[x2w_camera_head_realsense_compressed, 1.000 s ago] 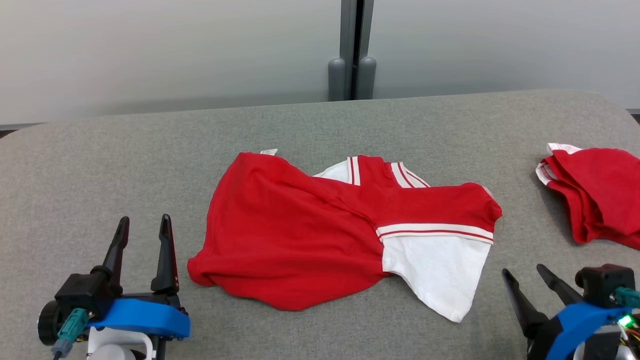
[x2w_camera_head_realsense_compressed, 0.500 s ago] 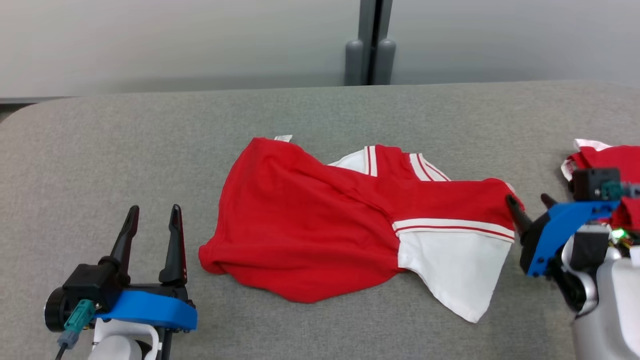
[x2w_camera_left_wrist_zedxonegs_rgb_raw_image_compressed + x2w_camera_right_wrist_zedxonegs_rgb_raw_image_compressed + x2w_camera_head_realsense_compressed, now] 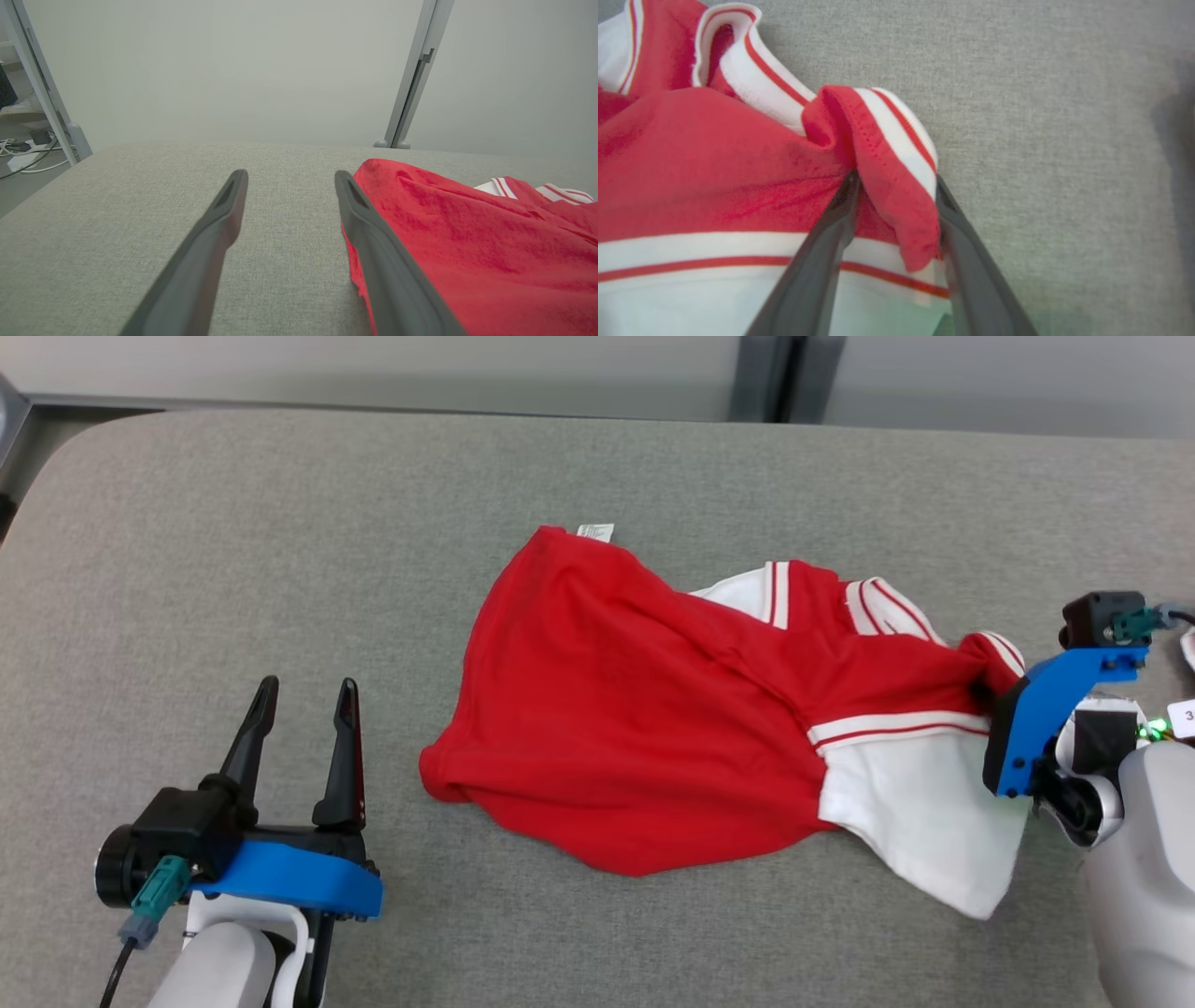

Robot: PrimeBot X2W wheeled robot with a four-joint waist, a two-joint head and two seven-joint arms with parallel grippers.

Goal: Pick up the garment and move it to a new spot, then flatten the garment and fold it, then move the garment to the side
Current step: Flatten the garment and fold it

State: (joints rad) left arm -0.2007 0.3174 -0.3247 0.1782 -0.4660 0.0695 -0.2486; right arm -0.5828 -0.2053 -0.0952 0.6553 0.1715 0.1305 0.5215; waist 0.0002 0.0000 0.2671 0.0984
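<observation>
White cloth [image 3: 737,592] shows from behind the red body [image 3: 627,711], so I expect the red body to reveal more of a hidden sleeve when the robot pulls the hem.
The garment [image 3: 653,709] is a red and white shirt with striped trim, lying crumpled in the middle of the grey table [image 3: 233,523]. My right gripper [image 3: 982,689] is at its right end, fingertips at the bunched shoulder by the collar. In the right wrist view the right gripper [image 3: 895,179] has its jaws apart, straddling a raised fold of the garment [image 3: 714,163] that touches both fingers [image 3: 817,261]. My left gripper [image 3: 303,683] stands open at the lower left, a little left of the hem. The left wrist view has the left gripper [image 3: 289,175] over bare table, the garment [image 3: 467,233] by its right finger.
The table's rounded far-left corner [image 3: 56,439] and far edge lie near a pale wall with a grey post [image 3: 775,378]. Bare cloth surface spreads left of and behind the garment. Cables lie on the floor [image 3: 23,158] beyond the table's left end.
My right gripper has reached forward to the garment's right end, pushed the shoulder by the collar into a fold and narrowed its jaws around it. The head camera has tilted down and turned. The left gripper stays put.
</observation>
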